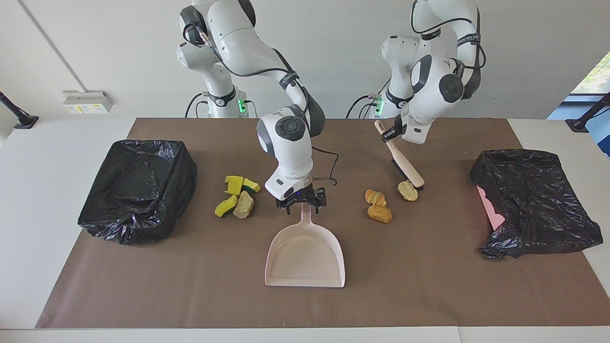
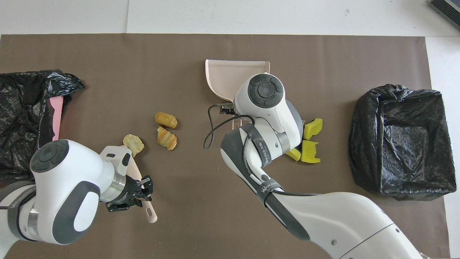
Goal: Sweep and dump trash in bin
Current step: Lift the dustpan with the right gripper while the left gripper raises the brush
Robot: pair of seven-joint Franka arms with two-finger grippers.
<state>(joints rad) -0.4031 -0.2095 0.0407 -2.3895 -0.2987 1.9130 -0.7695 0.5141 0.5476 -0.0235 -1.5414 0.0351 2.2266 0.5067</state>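
Observation:
The dustpan's open edge (image 1: 304, 284) points away from the pastry pieces, so next my right gripper turns it toward them while my left gripper sweeps the beige chunk (image 1: 407, 190) closer.
The pink dustpan (image 1: 305, 252) lies mid-table, handle pointing toward the robots. My right gripper (image 1: 302, 204) is down at the handle's middle, open, with a finger on each side. My left gripper (image 1: 390, 136) is shut on the wooden brush (image 1: 405, 164), whose bristle end touches a beige chunk (image 1: 408, 190). Two pastry pieces (image 1: 379, 209) lie between that chunk and the dustpan. Yellow sponge wedges (image 1: 234, 185) and another beige chunk (image 1: 244, 205) lie toward the right arm's end. From overhead, the right wrist hides the dustpan (image 2: 230, 77) handle.
A black-bagged bin (image 1: 138, 188) stands at the right arm's end of the brown mat. Another black bag (image 1: 533, 200) with pink showing at its side sits at the left arm's end. Fine crumbs dot the mat.

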